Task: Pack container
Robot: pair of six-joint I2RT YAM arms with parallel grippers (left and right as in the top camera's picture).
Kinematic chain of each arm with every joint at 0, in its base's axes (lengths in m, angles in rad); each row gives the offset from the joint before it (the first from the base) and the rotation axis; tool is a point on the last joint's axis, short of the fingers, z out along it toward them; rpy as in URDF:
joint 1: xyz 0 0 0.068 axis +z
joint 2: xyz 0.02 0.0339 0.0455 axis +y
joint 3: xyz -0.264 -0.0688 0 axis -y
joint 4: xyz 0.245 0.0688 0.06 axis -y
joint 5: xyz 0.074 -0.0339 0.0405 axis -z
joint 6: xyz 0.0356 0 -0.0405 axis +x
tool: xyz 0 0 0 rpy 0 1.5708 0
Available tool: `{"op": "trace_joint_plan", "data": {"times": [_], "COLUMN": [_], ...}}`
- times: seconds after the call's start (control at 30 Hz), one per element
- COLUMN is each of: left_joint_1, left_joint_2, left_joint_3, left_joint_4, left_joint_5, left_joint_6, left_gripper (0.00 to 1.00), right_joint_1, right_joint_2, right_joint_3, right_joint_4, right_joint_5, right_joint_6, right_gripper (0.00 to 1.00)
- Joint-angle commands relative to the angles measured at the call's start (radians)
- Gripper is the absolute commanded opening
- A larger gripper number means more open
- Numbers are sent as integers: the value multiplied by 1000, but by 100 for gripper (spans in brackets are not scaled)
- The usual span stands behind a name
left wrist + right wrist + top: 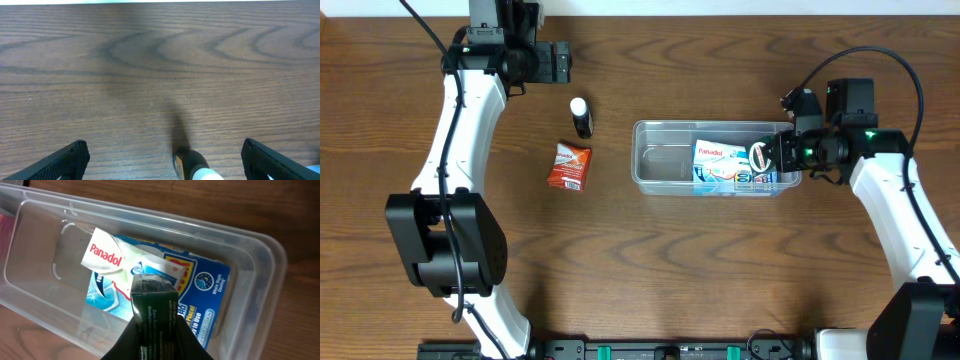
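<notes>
Next, I let go of the end of the dark green box (150,300) with my right gripper and push its white-circle side (758,157) down flat into the container, because the green box slants above the blue carton.
The clear plastic container (662,166) lies at the table's centre right. A blue carton (720,178) and a white Panadol box (712,152) rest in its right half. My right gripper (772,156) hovers over the container's right end, shut on a dark green box (152,300) held above the blue carton (207,287) and the Panadol box (112,255). My left gripper (560,62) is open at the back left. In its wrist view the open left gripper (165,147) has a black bottle with a white cap (192,166) standing upright on the table between its fingers (67,160), untouched.
The black bottle (581,115) stands left of the container, with an orange-red packet (568,166) just in front of it. The container's left half (55,265) holds nothing. Bare wood surrounds everything.
</notes>
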Motion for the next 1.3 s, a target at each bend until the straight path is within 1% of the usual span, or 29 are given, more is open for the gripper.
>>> {"op": "trace_joint_plan", "data": {"times": [0.0, 0.17, 0.2, 0.23, 0.27, 0.3, 0.33, 0.4, 0.5, 0.63, 0.77, 0.83, 0.9, 1.0, 1.1, 1.17, 1.2, 1.27], "left_joint_1": [7, 7, 7, 7, 7, 7, 7, 7, 7, 7, 7, 7, 7, 7, 7, 7, 7, 7], "left_joint_2": [8, 8, 8, 8, 8, 8, 8, 8, 8, 8, 8, 8, 8, 8, 8, 8, 8, 8], "left_joint_3": [-12, -12, -12, -12, -12, -12, -12, -12, -12, -12, -12, -12, -12, -12, -12, -12, -12, -12], "left_joint_4": [1, 1, 1, 1, 1, 1, 1, 1, 1, 1, 1, 1, 1, 1, 1, 1, 1, 1], "left_joint_5": [5, 5, 5, 5, 5, 5, 5, 5, 5, 5, 5, 5, 5, 5, 5, 5, 5, 5], "left_joint_6": [6, 6, 6, 6, 6, 6, 6, 6, 6, 6, 6, 6, 6, 6, 6, 6, 6, 6], "left_gripper": [98, 98, 98, 98, 98, 98, 98, 98, 98, 98, 98, 98, 98, 98, 98, 98, 98, 98], "right_joint_1": [-6, -7, -7, -7, -7, -7, -7, -7, -7, -7, -7, -7, -6, 8, 41, 72, 86, 110], "right_joint_2": [1, 1, 1, 1, 1, 1, 1, 0, 0, 0, 0, 0, -1, -2, -2, -1, -1, -1], "right_joint_3": [-29, -75, -83, -89, -92, -92, -92, -92, -91, -89, -79, -69, -60, -54, -54, -54, -54, -54], "right_joint_4": [14, 63, 74, 80, 82, 82, 85, 99, 121, 163, 182, 177, 167, 149, 136, 133, 134, 140], "right_joint_5": [-31, -27, -28, -28, -27, -27, -27, -27, -27, -27, -27, -27, -28, -29, -27, -26, -18, 31], "right_joint_6": [41, 69, 69, 69, 69, 68, 68, 68, 65, 61, 56, 46, 47, 47, 37, -1, -11, -14], "right_gripper": [1, 2, 16, 45, 58, 65, 70, 71, 70, 66, 63, 59, 53, 40, 33, 23, 17, 8]}}
